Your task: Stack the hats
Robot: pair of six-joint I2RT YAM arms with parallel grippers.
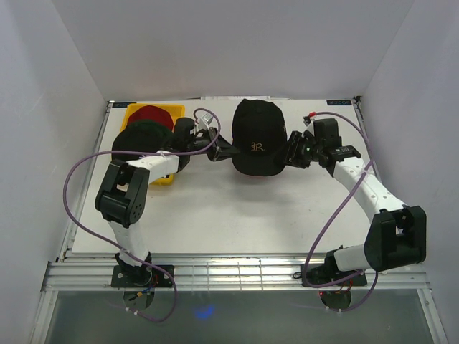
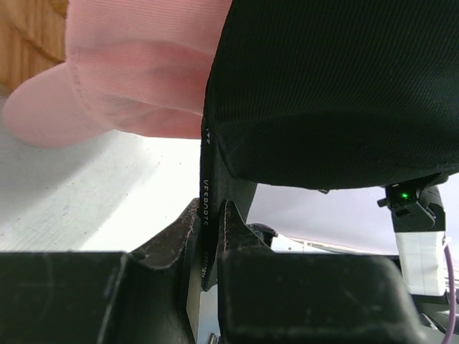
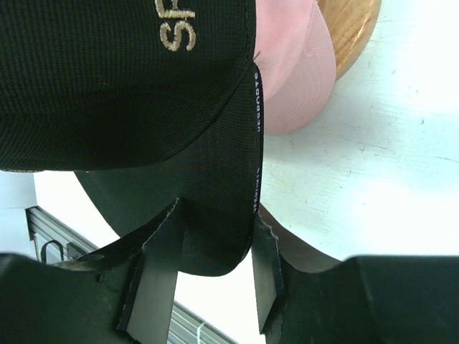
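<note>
My left gripper should keep lowering the black cap until it sits on the pink cap, as the black cap's brim (image 1: 258, 165) lines up over the pink cap's brim (image 2: 56, 111).
A black cap (image 1: 257, 136) with a pale logo is at the table's middle, between my two grippers. My left gripper (image 1: 222, 152) is shut on its left rim; in the left wrist view the gripper (image 2: 209, 211) pinches the cap's (image 2: 330, 93) banded edge. My right gripper (image 1: 290, 152) is at the cap's right side; in the right wrist view the gripper (image 3: 215, 215) is shut on the cap's (image 3: 107, 86) rim, held between its fingers. Under the black cap sits a pink cap (image 3: 290, 79), which also shows in the left wrist view (image 2: 136, 79).
The pink cap rests on a wooden stand (image 3: 351, 29), hidden in the top view. At the back left a yellow tray (image 1: 163, 179) holds a red cap (image 1: 152, 113) and a dark green cap (image 1: 143, 136), partly under my left arm. White walls enclose the table.
</note>
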